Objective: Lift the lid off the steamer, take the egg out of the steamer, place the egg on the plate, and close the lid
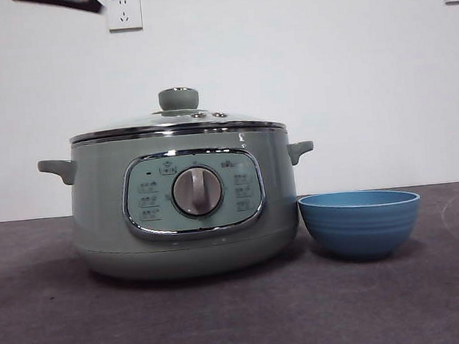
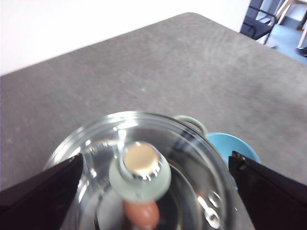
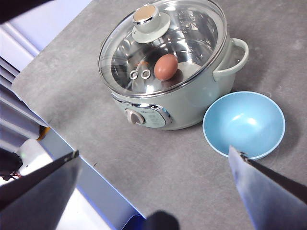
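Observation:
The wide glass lid (image 1: 237, 121) has just a small knob at its middle (image 1: 179, 99), so I expect the lid to tip when I put it back down on the steamer.
The sage-green steamer (image 1: 183, 212) stands on the table with its glass lid (image 1: 178, 122) on, pale green knob (image 1: 178, 98) on top. A brown egg (image 3: 166, 66) lies inside, seen through the glass; it also shows in the left wrist view (image 2: 141, 214). The small blue bowl stands empty just right of the steamer. My left gripper (image 2: 153, 182) is open, high above the lid, jaws either side of the knob (image 2: 139, 168). My right gripper (image 3: 153, 191) is open and empty, high above the table, in front of the steamer (image 3: 177, 96) and bowl (image 3: 243, 124).
A black arm tip (image 1: 62, 1) shows at the top left of the front view. White wall sockets (image 1: 123, 12) are on the wall behind. The table's front edge (image 3: 72, 143) lies near the steamer's control panel.

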You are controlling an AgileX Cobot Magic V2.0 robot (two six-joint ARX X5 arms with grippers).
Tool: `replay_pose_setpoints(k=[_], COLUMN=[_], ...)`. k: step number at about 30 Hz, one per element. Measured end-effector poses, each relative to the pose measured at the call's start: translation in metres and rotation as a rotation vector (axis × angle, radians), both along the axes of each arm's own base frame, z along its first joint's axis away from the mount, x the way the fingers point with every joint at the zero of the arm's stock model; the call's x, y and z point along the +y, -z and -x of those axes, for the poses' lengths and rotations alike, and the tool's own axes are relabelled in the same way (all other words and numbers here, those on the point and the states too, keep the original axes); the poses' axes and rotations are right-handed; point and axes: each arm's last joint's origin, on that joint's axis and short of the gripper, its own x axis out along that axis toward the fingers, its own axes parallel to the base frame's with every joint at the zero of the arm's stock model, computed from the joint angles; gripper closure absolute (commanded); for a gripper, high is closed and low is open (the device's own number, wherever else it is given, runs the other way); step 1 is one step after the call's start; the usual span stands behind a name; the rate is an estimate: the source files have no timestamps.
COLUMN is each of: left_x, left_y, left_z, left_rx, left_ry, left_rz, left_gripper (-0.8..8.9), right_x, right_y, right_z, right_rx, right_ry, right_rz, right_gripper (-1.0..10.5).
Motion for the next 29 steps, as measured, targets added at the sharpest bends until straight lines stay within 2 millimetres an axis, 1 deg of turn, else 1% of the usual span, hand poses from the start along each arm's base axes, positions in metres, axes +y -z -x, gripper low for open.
replay_pose_setpoints(k=[5, 9, 13, 18, 20, 22, 24, 25, 27, 29], left_x=[-0.019, -0.029, -0.035, -0.038, -0.041, -0.045, -0.048, -0.049, -0.049, -0.049], left_y=[0.023, 0.041, 0.056, 0.063, 0.068, 0.074, 0.074, 0.074, 0.075, 0.078], left_z=[-0.028, -0.044, -0.056, -0.063, -0.066, -0.066, -0.064, -0.064, -0.063, -0.062], left_rx=[0.003, 0.024, 0.050, 0.040, 0.056, 0.077, 0.078, 0.075, 0.083, 0.110], left_ry=[-0.014, -0.015, -0.015, -0.030, -0.029, -0.020, -0.012, -0.016, -0.023, -0.024], left_rz=[-0.031, -0.048, -0.061, -0.065, -0.075, -0.088, -0.090, -0.094, -0.104, -0.119], left_gripper=[2.79, 2.79, 2.79, 2.79, 2.79, 2.79, 2.85, 3.03, 3.84, 3.84], right_x=[0.000, 0.000, 0.000, 0.000, 0.000, 0.000, 0.000, 0.000, 0.000, 0.000], right_y=[0.000, 0.000, 0.000, 0.000, 0.000, 0.000, 0.000, 0.000, 0.000, 0.000], right_z=[0.000, 0.000, 0.000, 0.000, 0.000, 0.000, 0.000, 0.000, 0.000, 0.000], right_rx=[0.001, 0.003, 0.003, 0.004, 0.005, 0.004, 0.005, 0.005, 0.005, 0.005], right_ry=[0.001, 0.002, 0.003, 0.003, 0.002, 0.002, 0.003, 0.003, 0.003, 0.003], right_rz=[-0.001, -0.002, -0.002, -0.002, -0.003, -0.003, -0.002, -0.002, -0.002, -0.002], right_gripper=[3.5, 3.5, 3.5, 3.5, 3.5, 3.5, 3.5, 3.5, 3.5, 3.5])
